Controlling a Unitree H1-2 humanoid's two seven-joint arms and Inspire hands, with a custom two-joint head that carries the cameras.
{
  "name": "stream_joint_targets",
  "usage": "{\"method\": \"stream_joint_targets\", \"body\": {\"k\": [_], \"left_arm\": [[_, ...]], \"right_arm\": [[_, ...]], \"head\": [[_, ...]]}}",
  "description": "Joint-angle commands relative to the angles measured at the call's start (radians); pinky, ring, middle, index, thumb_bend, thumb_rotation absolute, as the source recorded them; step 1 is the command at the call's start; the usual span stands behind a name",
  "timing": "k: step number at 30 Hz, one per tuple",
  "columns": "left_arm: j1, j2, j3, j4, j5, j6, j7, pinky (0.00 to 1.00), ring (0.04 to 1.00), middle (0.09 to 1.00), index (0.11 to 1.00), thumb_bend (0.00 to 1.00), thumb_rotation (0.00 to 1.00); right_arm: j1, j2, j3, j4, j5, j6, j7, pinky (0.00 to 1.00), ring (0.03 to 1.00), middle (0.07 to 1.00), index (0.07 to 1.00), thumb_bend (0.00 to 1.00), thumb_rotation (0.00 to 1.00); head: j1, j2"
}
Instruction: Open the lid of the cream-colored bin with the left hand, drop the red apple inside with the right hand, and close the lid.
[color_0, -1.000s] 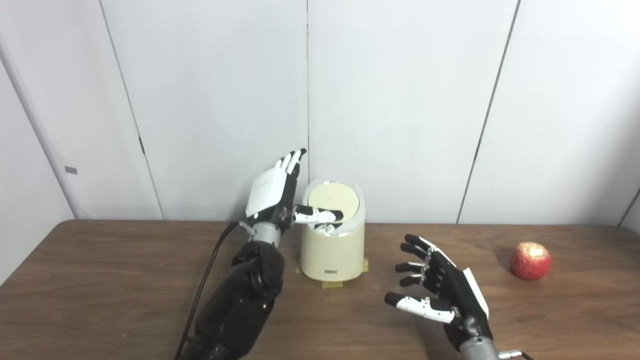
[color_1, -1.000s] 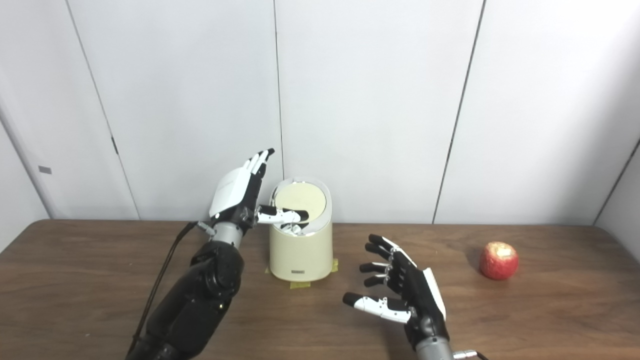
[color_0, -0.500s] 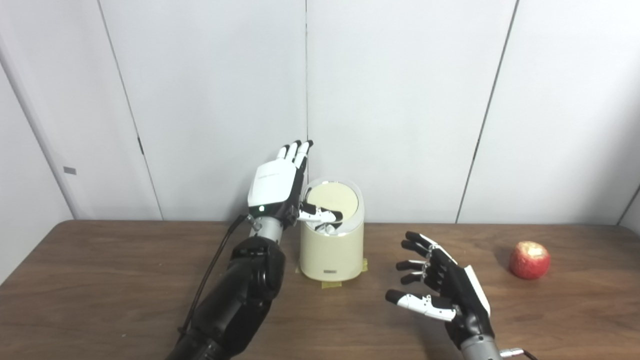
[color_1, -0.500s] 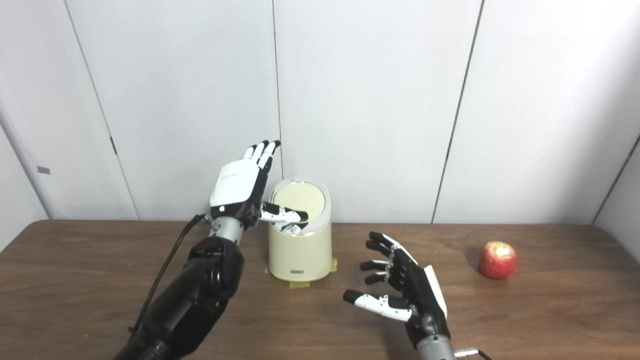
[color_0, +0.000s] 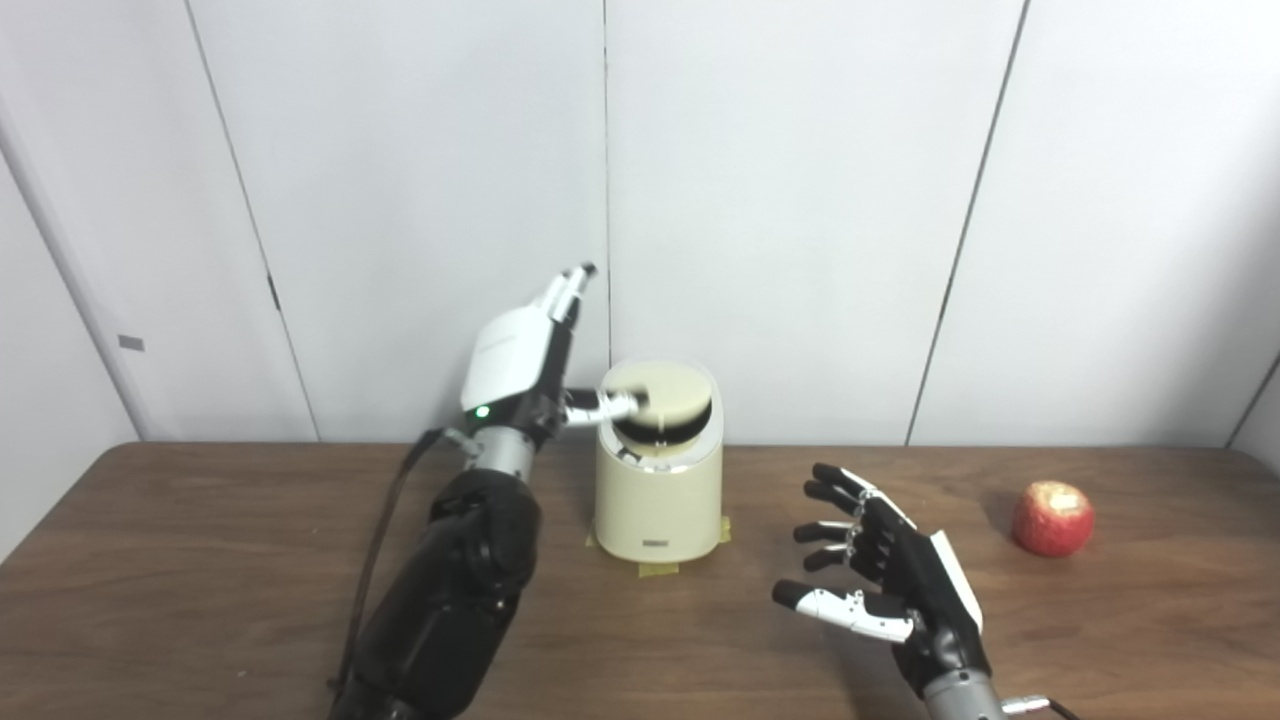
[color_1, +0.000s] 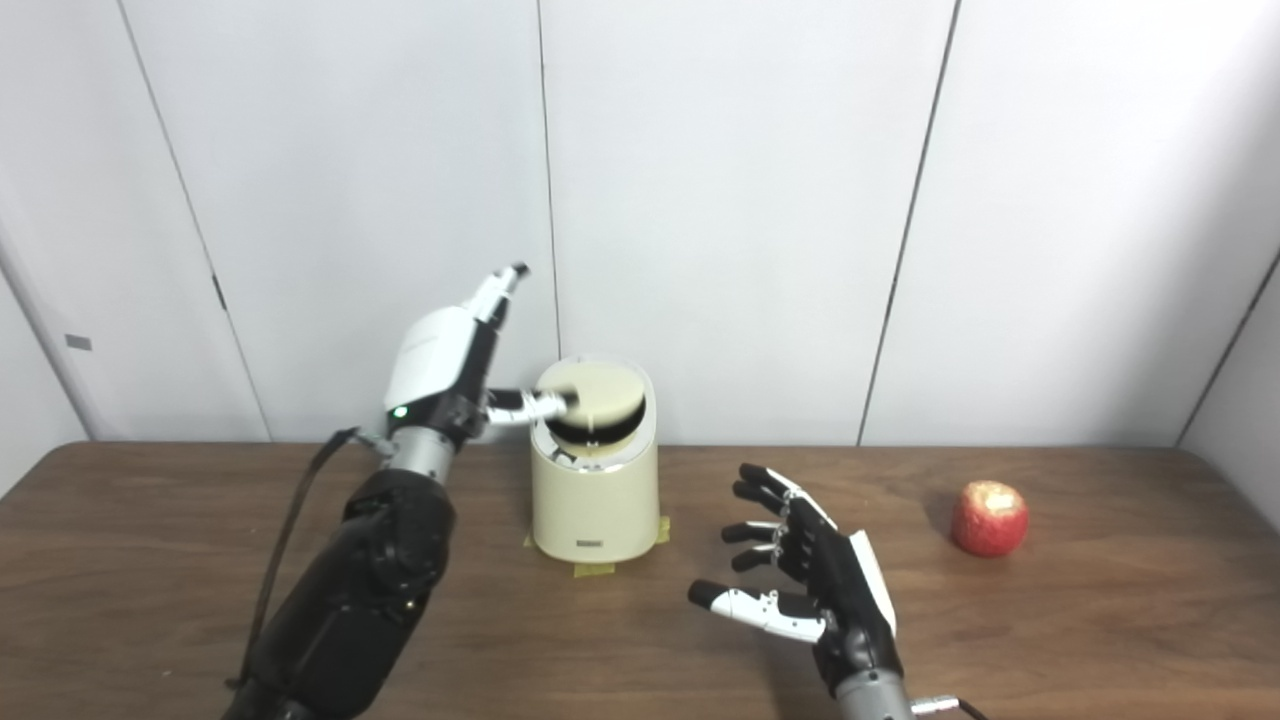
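The lid slants up from its back above a dark gap, so the lid should stay open on its own when the robot drops the red apple.
The cream-colored bin stands at the back middle of the table. Its round lid is lifted at the front, with a dark gap under its front edge. My left hand is just left of the bin's top, fingers stretched upward and apart, its thumb reaching onto the lid's left edge. It grips nothing. My right hand is open and empty, hovering low over the table right of the bin. The red apple lies on the table far right, well apart from the right hand; it also shows in the right eye view.
The brown wooden table runs across the whole view, with white wall panels close behind the bin. Yellow tape holds the bin's base to the table. A black cable hangs along the left arm.
The left hand has risen a little and turned edge-on, thumb still at the lid. The lid, tilted face-on before, now sits flatter with a dark gap below it. The right hand and apple have stayed put.
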Motion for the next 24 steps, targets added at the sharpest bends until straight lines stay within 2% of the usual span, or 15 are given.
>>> {"method": "stream_joint_targets", "body": {"k": [1, 4, 7, 9, 12, 14, 16, 18, 20, 24], "left_arm": [[-0.040, -0.013, 0.027, -0.077, -0.045, -0.072, 0.028, 0.72, 0.895, 0.919, 0.964, 0.76, 0.25], [0.022, -0.022, 0.069, -0.186, -0.158, -0.064, -0.038, 0.70, 0.869, 0.909, 0.931, 0.77, 0.26], [0.087, -0.023, 0.102, -0.289, -0.233, 0.001, -0.105, 0.67, 0.845, 0.889, 0.910, 0.77, 0.27], [0.124, -0.024, 0.124, -0.336, -0.285, 0.032, -0.140, 0.68, 0.847, 0.879, 0.899, 0.76, 0.26], [0.181, -0.016, 0.160, -0.383, -0.369, 0.045, -0.183, 0.69, 0.842, 0.870, 0.876, 0.75, 0.25], [0.224, 0.002, 0.184, -0.391, -0.447, 0.014, -0.226, 0.65, 0.801, 0.844, 0.853, 0.75, 0.25], [0.263, 0.032, 0.202, -0.378, -0.526, -0.040, -0.279, 0.66, 0.770, 0.828, 0.857, 0.77, 0.26], [0.302, 0.057, 0.215, -0.353, -0.577, -0.097, -0.315, 0.65, 0.747, 0.804, 0.855, 0.82, 0.28], [0.326, 0.069, 0.221, -0.337, -0.596, -0.137, -0.326, 0.63, 0.725, 0.791, 0.845, 0.88, 0.29], [0.389, 0.088, 0.228, -0.308, -0.611, -0.212, -0.341, 0.62, 0.719, 0.783, 0.843, 0.89, 0.30]], "right_arm": [[-0.038, 0.001, -0.001, -0.026, 0.005, -0.034, -0.003, 0.51, 0.630, 0.799, 0.797, 0.79, 0.15], [-0.037, -0.002, 0.002, -0.029, -0.004, -0.032, -0.005, 0.52, 0.635, 0.798, 0.796, 0.79, 0.16], [-0.036, -0.004, 0.004, -0.031, -0.005, -0.033, -0.003, 0.52, 0.633, 0.797, 0.798, 0.78, 0.16], [-0.036, -0.004, 0.003, -0.033, -0.003, -0.030, -0.001, 0.52, 0.630, 0.794, 0.797, 0.78, 0.16], [-0.035, -0.004, 0.001, -0.031, 0.007, -0.030, 0.000, 0.52, 0.633, 0.795, 0.800, 0.78, 0.15], [-0.035, -0.006, 0.001, -0.031, -0.003, -0.030, -0.005, 0.53, 0.629, 0.791, 0.798, 0.78, 0.16], [-0.034, -0.007, 0.001, -0.032, -0.013, -0.025, -0.009, 0.56, 0.621, 0.787, 0.796, 0.79, 0.16], [-0.033, -0.008, 0.001, -0.035, -0.020, -0.019, -0.011, 0.55, 0.619, 0.787, 0.795, 0.78, 0.16], [-0.032, -0.009, 0.000, -0.035, -0.018, -0.020, -0.010, 0.54, 0.616, 0.788, 0.796, 0.78, 0.15], [-0.031, -0.014, 0.000, -0.037, -0.021, -0.017, -0.012, 0.55, 0.611, 0.783, 0.794, 0.78, 0.15]], "head": [[0.003, 0.001], [0.006, 0.001], [0.007, 0.002], [0.007, 0.002], [0.005, 0.004], [0.008, 0.005], [0.008, 0.006], [0.006, 0.006], [0.005, 0.006], [0.004, 0.005]]}}
